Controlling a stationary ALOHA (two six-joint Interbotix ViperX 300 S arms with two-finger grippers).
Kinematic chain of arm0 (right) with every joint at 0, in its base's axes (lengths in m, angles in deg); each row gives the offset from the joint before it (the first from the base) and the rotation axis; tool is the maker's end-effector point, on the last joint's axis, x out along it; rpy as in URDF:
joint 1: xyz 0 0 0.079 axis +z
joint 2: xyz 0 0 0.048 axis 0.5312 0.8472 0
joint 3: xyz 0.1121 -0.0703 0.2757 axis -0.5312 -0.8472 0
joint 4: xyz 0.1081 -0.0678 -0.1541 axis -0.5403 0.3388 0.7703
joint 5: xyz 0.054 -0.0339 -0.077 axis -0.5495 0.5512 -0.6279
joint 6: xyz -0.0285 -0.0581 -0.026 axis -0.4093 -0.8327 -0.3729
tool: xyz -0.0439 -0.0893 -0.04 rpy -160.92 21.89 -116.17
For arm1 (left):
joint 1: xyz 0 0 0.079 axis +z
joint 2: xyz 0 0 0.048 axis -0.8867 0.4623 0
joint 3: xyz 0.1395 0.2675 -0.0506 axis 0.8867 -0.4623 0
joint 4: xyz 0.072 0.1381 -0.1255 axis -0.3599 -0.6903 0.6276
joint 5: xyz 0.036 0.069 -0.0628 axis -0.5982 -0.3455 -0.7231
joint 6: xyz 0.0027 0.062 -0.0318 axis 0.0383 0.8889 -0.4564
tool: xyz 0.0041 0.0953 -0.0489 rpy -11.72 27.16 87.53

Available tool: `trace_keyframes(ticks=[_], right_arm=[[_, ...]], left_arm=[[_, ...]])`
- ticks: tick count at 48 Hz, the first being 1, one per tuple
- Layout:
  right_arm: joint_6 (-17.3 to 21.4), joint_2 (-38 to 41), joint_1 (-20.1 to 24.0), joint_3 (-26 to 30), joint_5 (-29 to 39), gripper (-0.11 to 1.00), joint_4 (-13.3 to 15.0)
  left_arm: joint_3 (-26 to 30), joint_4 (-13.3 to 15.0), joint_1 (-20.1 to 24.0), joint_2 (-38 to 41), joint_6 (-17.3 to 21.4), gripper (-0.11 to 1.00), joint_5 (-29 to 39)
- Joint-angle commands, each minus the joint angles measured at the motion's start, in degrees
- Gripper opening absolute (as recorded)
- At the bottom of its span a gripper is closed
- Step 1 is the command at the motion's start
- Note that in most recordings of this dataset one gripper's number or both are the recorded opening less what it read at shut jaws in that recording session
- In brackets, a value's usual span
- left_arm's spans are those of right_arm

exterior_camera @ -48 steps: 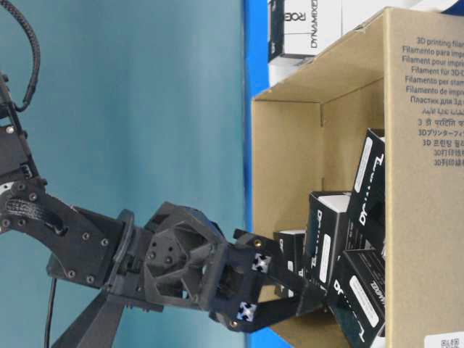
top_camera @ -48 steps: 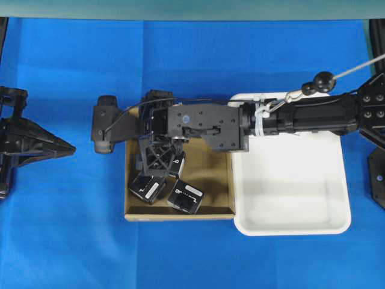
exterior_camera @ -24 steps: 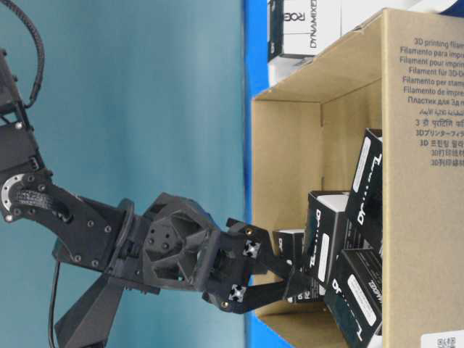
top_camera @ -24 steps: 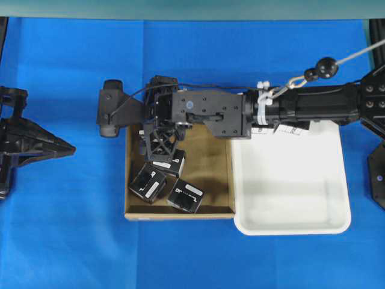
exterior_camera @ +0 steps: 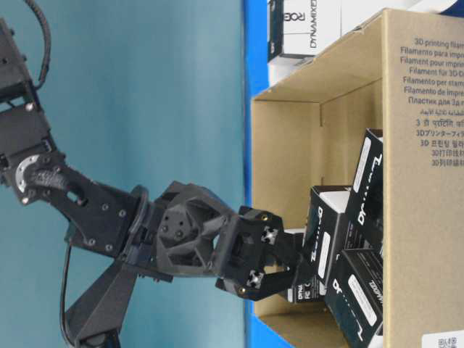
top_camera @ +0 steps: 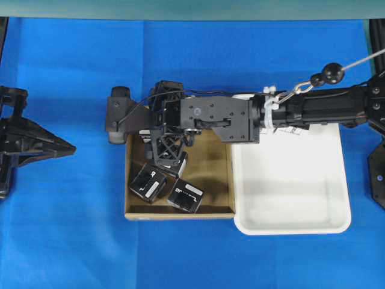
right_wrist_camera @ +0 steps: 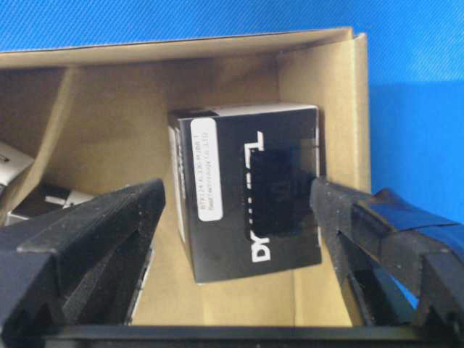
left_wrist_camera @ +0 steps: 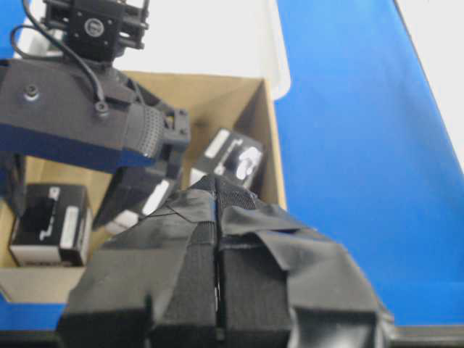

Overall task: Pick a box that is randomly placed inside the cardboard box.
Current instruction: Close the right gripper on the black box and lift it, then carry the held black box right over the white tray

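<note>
My right gripper should pull the black box (right_wrist_camera: 235,196) inward before lifting it, because the box is tight by the carton's side (right_wrist_camera: 341,123), where my right gripper's finger has little space.
The cardboard box (top_camera: 180,212) lies mid-table with several black boxes in it. Two lie by its near wall (top_camera: 148,183) (top_camera: 185,195). My right gripper (top_camera: 166,152) reaches across into the carton's far-left part and is open. In the right wrist view its fingers (right_wrist_camera: 116,217) stand on either side of one black box (right_wrist_camera: 250,188) with a white label, near the carton's corner wall (right_wrist_camera: 319,94). In the table-level view the gripper (exterior_camera: 288,264) is at the black boxes (exterior_camera: 322,232). My left gripper (top_camera: 66,147) is shut and empty, left of the carton.
A white plastic tray (top_camera: 289,226) touches the carton's right side, partly under my right arm (top_camera: 301,108). Blue cloth (top_camera: 72,229) covers the table. The left wrist view shows the right arm (left_wrist_camera: 80,109) over the carton (left_wrist_camera: 264,145).
My right arm has shifted right and toward the carton's far wall, carrying the open gripper off the middle boxes to the one by the far corner. The left arm has not moved.
</note>
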Motion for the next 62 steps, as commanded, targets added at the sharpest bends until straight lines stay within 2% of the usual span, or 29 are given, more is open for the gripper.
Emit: trace_keyframes(ticks=[1,11,20,46,62], right_arm=[[0.26,0.35,0.35,-1.58,-0.44,0.99,-0.18],[0.70,0.26,2.64,-1.58,-0.62,0.99,-2.20],[0.97,0.26,4.75,-0.18,-0.35,0.99,-2.46],[0.79,-0.18,1.67,3.78,0.70,0.99,-1.41],[0.88,1.05,1.32,2.46,0.35,0.99,-1.85]], left_arm=[[0.70,-0.18,-0.09,0.35,0.09,-0.07,-0.88],[0.70,-0.18,-0.09,0.35,0.09,-0.07,-0.97],[0.79,-0.09,-0.09,0.35,0.09,-0.07,-0.97],[0.79,-0.18,-0.09,0.18,0.09,-0.07,-0.97],[0.79,-0.09,-0.09,0.18,0.09,-0.07,-0.97]])
